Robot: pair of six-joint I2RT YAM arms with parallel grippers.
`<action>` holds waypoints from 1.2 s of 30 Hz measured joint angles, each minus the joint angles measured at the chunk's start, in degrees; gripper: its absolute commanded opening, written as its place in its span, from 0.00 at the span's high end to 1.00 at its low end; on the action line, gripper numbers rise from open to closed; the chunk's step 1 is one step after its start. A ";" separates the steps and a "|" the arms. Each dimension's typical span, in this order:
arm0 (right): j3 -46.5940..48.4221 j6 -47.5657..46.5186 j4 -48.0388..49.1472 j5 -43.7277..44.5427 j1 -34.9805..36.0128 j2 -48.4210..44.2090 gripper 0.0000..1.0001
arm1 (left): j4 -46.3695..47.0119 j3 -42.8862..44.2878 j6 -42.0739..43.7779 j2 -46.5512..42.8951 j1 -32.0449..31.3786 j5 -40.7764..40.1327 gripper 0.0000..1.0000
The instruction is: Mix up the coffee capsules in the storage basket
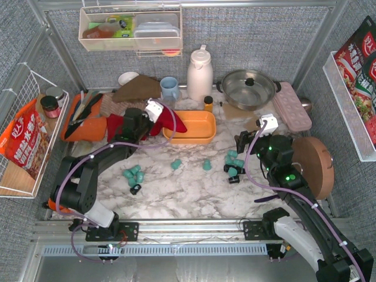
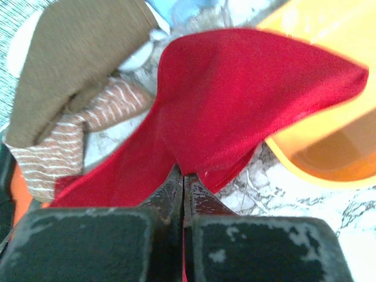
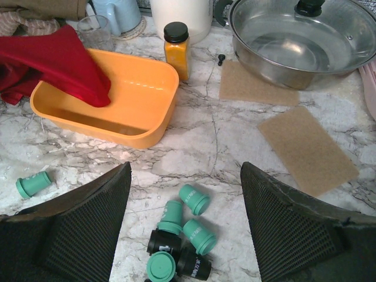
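The red cloth in my left gripper dangles into the orange storage basket [image 1: 178, 124], so I should pull it back onto the brown cloths before the capsules go in.
The orange storage basket [image 1: 197, 136] stands at mid-table with no capsules in it. A red cloth [image 2: 235, 100] drapes over its left end. My left gripper [image 2: 183, 175] is shut on that cloth's lower edge, beside the basket [image 2: 329, 158]. The coffee capsules lie loose on the marble: a teal group [image 1: 134, 175] at the left, two single teal ones [image 1: 175, 164] in the middle, and a teal-and-black cluster [image 3: 182, 229] at the right. My right gripper [image 3: 185, 170] hangs open just above that cluster, touching nothing. Another teal capsule [image 3: 33, 184] lies off to its left.
Behind the basket stand a spice jar [image 3: 176, 50], a white thermos [image 1: 200, 73], a blue cup [image 1: 169, 88] and a lidded steel pot [image 3: 299, 35]. Two brown pads [image 3: 308, 150] lie right of the basket. A round wooden board [image 1: 314, 167] is at the right, brown cloths [image 2: 76, 64] at the left.
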 measured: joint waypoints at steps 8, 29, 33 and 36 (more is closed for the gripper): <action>0.00 0.00 0.00 0.37 0.00 0.02 0.20 | 3.87 2.01 -2.67 -4.74 0.00 -2.08 1.00; 0.00 0.04 -0.02 0.39 0.00 0.13 0.20 | 5.60 23.02 -10.25 -9.53 5.77 -28.46 1.00; 0.00 0.07 -0.02 0.39 0.00 0.15 0.20 | 3.19 24.41 -10.23 -7.67 8.07 -30.53 1.00; 0.00 0.22 -0.02 0.39 0.00 0.17 0.20 | 0.76 24.68 -12.02 -5.40 9.79 -30.45 1.00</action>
